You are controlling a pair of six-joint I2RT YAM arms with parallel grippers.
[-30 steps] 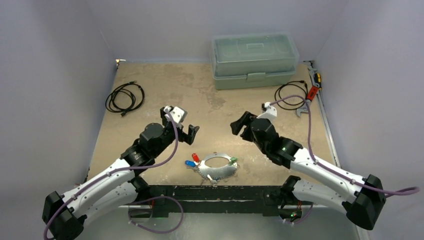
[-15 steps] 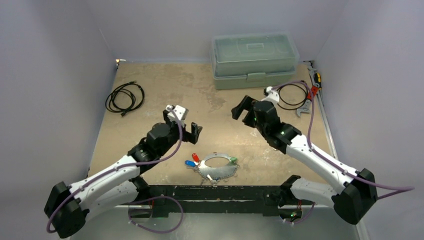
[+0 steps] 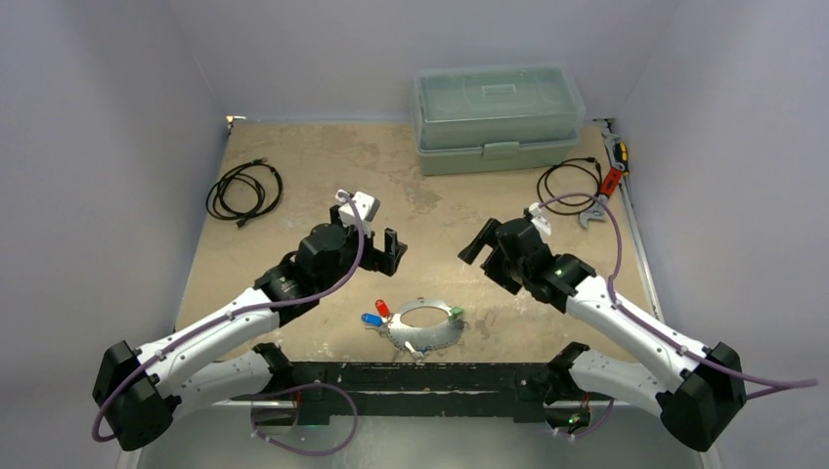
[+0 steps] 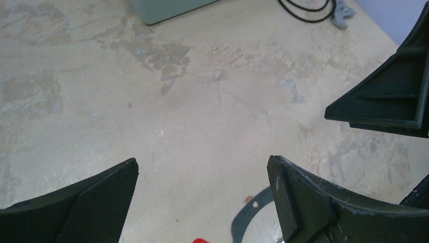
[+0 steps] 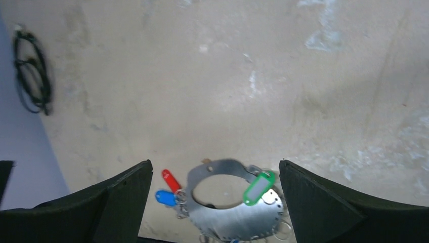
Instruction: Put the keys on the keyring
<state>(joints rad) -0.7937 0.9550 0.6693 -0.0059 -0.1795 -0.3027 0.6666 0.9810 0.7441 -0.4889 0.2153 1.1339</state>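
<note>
I see the keyring lying flat point(image 3: 426, 335). My right gripper should pick it up by the small ring near the green tag before my left gripper works on its rings.
The keyring point(image 3: 422, 330) is a flat grey metal hoop lying near the table's front edge, with red point(image 3: 382, 308), blue point(image 3: 371, 319) and green point(image 3: 456, 314) key tags at its rim. My left gripper point(image 3: 388, 254) is open and empty, above and behind the ring's left side. My right gripper point(image 3: 475, 245) is open and empty, behind the ring's right side. The right wrist view shows the keyring point(image 5: 238, 215) between my open gripper point(image 5: 215, 163), with the red point(image 5: 171, 180), blue point(image 5: 164, 198) and green point(image 5: 259, 188) tags. The left wrist view shows my open gripper point(image 4: 202, 162) and an arc of the keyring point(image 4: 247, 218).
A grey-green lidded toolbox point(image 3: 497, 117) stands at the back. A black cable coil point(image 3: 244, 191) lies at the left, and another point(image 3: 569, 183) at the right beside a red-handled wrench point(image 3: 608, 186). A black bar point(image 3: 420, 376) runs along the near edge.
My left gripper has moved slightly right and toward the back over the table. My right gripper rose toward the back, then came back down and nearer the keyring. The keyring and tags have not moved.
</note>
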